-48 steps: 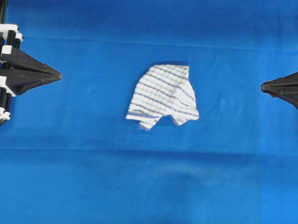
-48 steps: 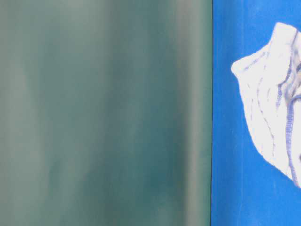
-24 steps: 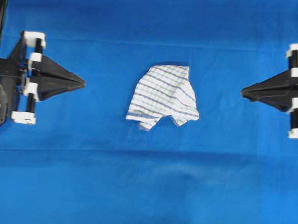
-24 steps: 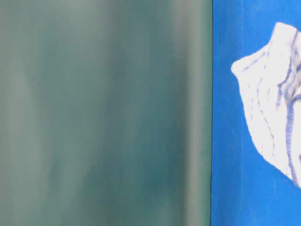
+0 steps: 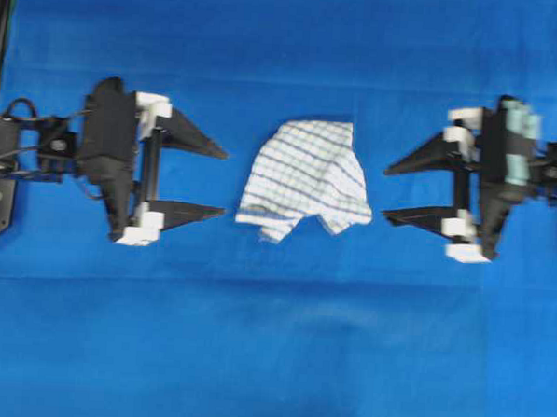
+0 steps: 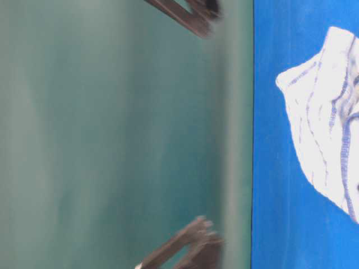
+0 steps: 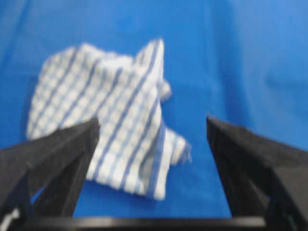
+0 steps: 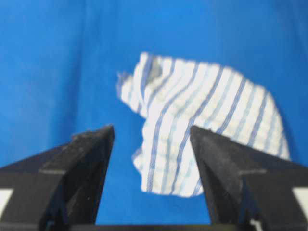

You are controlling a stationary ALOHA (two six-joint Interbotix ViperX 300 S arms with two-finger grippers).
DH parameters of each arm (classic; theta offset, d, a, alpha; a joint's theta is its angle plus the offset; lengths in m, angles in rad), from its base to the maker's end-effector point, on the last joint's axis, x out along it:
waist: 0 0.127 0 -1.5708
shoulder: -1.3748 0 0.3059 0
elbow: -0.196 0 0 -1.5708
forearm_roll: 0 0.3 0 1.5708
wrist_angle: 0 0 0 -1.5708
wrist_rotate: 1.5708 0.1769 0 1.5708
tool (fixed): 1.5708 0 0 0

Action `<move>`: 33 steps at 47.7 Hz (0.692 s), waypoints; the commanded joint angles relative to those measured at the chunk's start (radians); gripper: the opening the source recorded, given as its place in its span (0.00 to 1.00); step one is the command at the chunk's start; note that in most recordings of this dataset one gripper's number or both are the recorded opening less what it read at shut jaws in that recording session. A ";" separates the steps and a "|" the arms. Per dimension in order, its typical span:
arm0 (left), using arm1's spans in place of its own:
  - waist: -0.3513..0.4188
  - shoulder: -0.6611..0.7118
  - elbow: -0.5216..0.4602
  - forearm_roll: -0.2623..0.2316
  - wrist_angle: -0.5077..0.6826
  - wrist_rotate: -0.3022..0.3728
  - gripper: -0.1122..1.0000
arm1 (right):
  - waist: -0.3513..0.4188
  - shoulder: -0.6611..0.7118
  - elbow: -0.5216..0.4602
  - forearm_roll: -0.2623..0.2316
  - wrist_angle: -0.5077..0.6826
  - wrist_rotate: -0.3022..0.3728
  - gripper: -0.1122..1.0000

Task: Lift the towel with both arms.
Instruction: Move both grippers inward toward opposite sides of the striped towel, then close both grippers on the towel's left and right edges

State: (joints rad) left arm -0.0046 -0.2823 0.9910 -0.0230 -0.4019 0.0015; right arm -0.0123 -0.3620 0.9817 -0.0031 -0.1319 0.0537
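Observation:
The loose flaps are limp and rumpled. The towel will stay bunched up and sag between my left gripper and my right gripper when I lift.
The towel, white with thin blue checked stripes, lies crumpled on the blue table covering in the middle of the overhead view. My left gripper stands open just left of it, fingertips a short gap from the cloth's left edge. On the other side my right gripper, with pale teal parts, is open too and a little short of the right edge. In the left wrist view the towel lies ahead between the spread fingers. The right wrist view shows the towel beyond its own fingers. Nothing is held.
The table-level view is turned sideways: a teal-green wall fills the left, the blue covering and part of the towel the right. Blurred dark gripper parts show at its top and bottom edges.
Both grippers have moved inward from the left and right edges toward the towel. Their jaws, shut before, now stand wide apart. The towel has not moved.

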 commanded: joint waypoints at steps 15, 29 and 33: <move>0.003 0.259 -0.064 -0.003 -0.124 -0.002 0.90 | -0.023 0.290 -0.101 0.000 -0.048 0.000 0.63; 0.009 0.443 -0.115 -0.008 -0.170 -0.003 0.90 | -0.037 0.446 -0.143 0.002 -0.084 0.000 0.63; 0.014 0.479 -0.127 -0.008 -0.170 -0.003 0.89 | -0.041 0.479 -0.155 0.002 -0.084 0.000 0.63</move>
State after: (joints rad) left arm 0.0031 0.1841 0.8882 -0.0261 -0.5630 0.0000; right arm -0.0491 0.1104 0.8498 -0.0031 -0.2071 0.0537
